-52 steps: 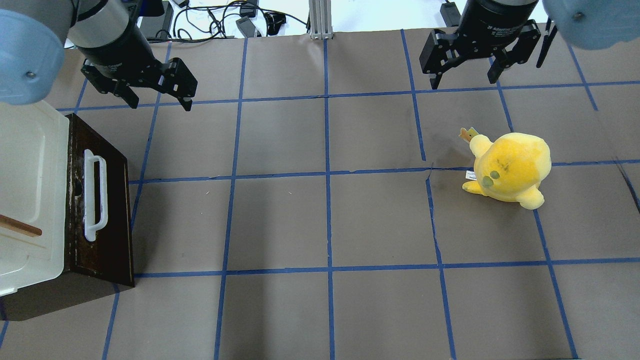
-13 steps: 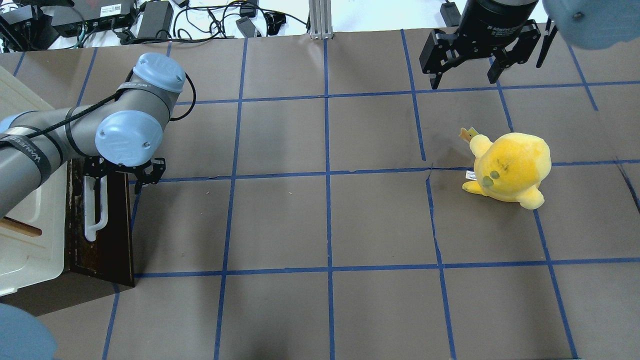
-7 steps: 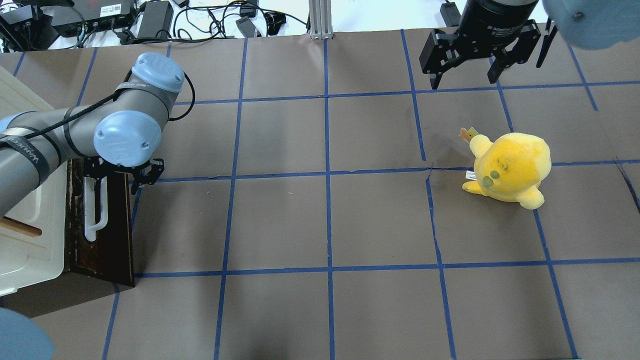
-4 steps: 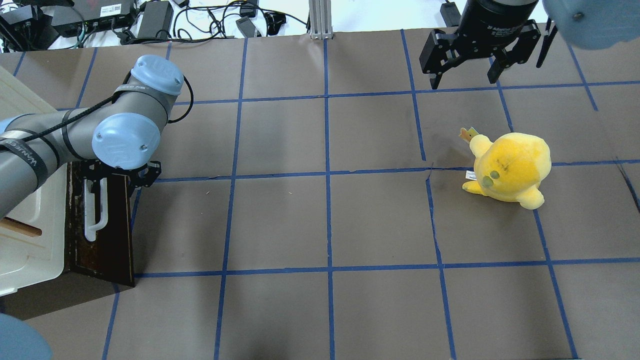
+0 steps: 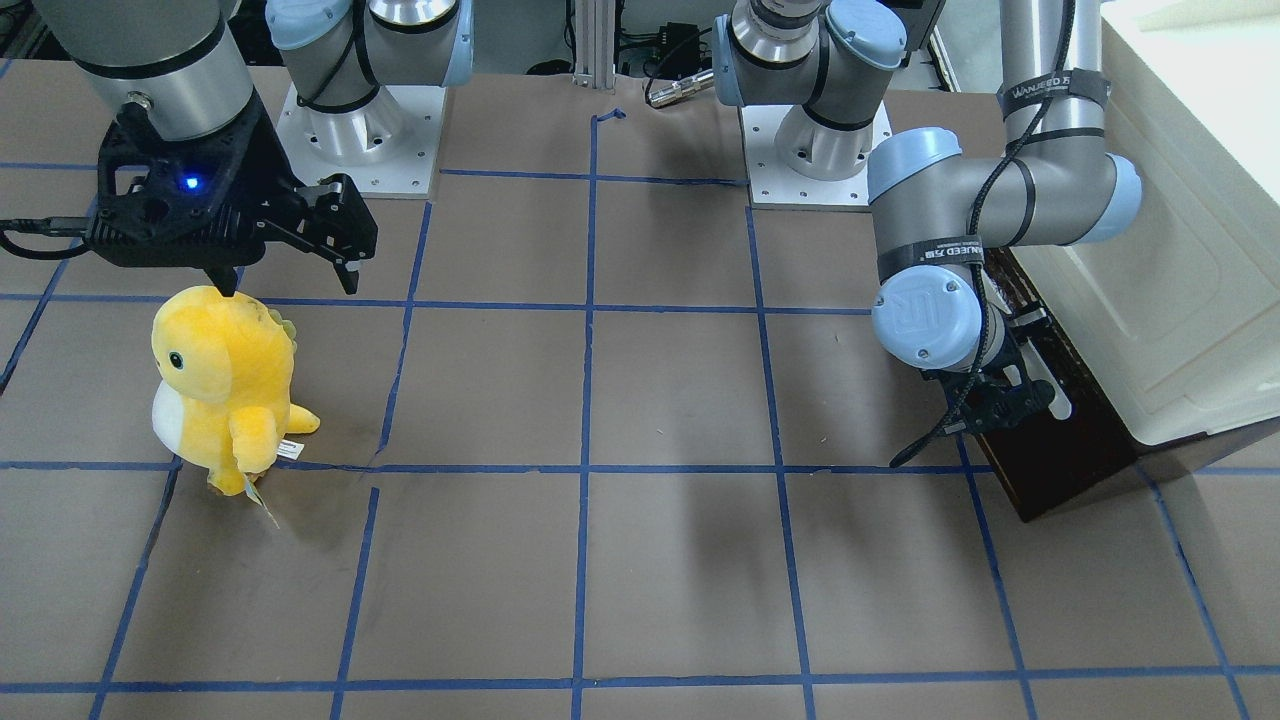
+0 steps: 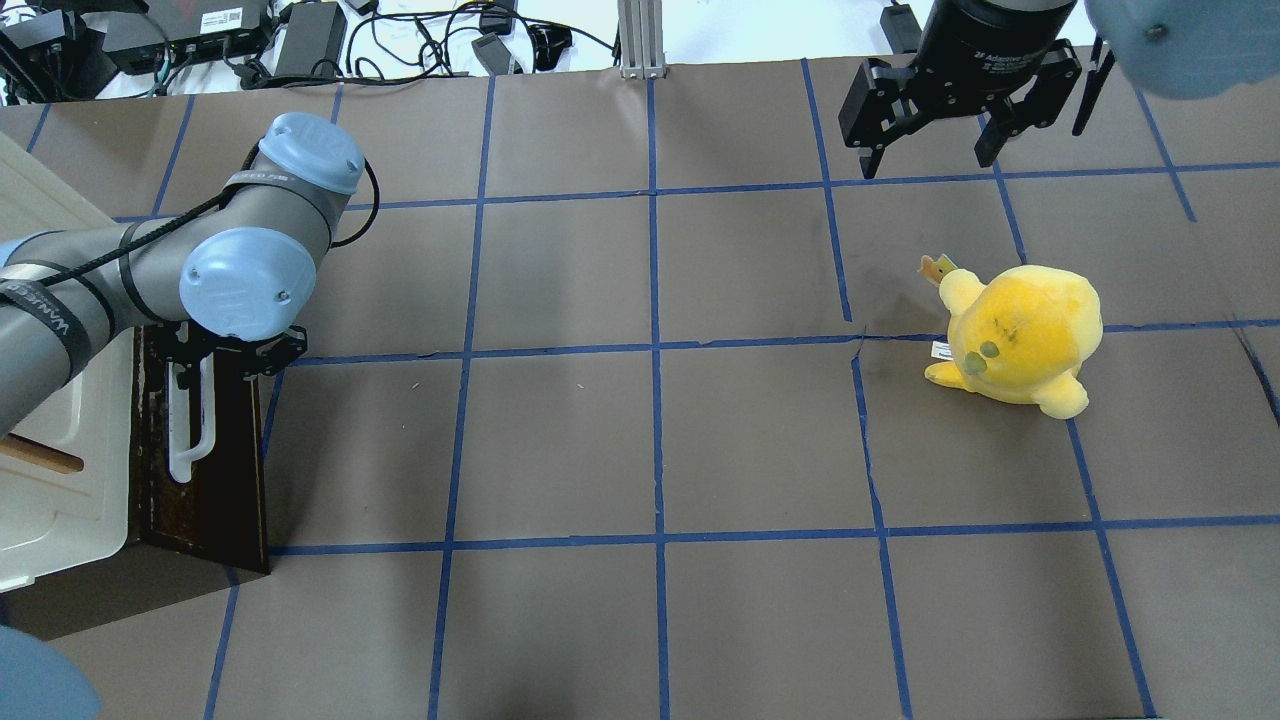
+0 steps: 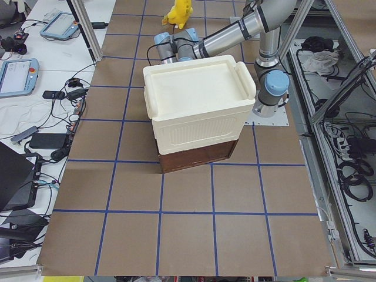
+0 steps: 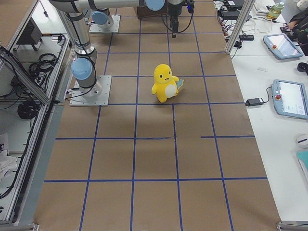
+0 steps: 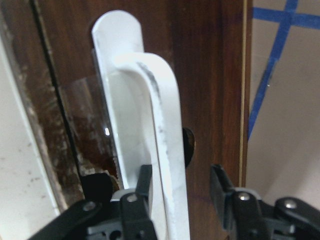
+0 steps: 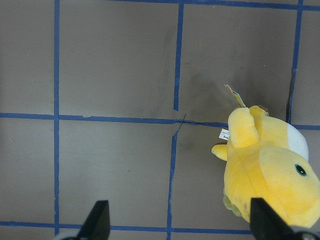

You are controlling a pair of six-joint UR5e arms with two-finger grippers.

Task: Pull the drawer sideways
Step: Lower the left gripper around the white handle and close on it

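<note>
I see that the clear tape [image 9: 85, 105] beside the drawer's handle stops [image 5: 1046, 466] at the cabinet's open seam. The drawer will move a little, then stick for a while before it slides further out when I pull the drawer's handle.
The drawer [image 6: 225, 470] has a dark brown front and a long white bar handle [image 6: 190, 425]. It sits shut under the cream-white cabinet [image 6: 55, 400] at the table's left edge. My left gripper [image 6: 225, 362] is at the far end of the handle, mostly under my wrist. In the left wrist view it [image 9: 180, 172] is open. The handle [image 9: 155, 110] runs between its fingers [image 9: 136, 205], close to the left one. In the front view it [image 5: 1000, 400] is against the drawer front [image 5: 1060, 460]. My right gripper [image 6: 925, 150] is open and empty, high at the back right.
A yellow plush toy [image 6: 1020, 335] stands on the right half of the table, below my right gripper, and also shows in the right wrist view [image 10: 270, 175]. Blue tape lines grid the brown table cover [image 6: 650, 440]. Cables and boxes [image 6: 300, 40] lie beyond the far edge.
My left arm came down from the back to the drawer handle, then shifted slightly left toward the drawer front. The drawer, toy and right arm have not moved.
</note>
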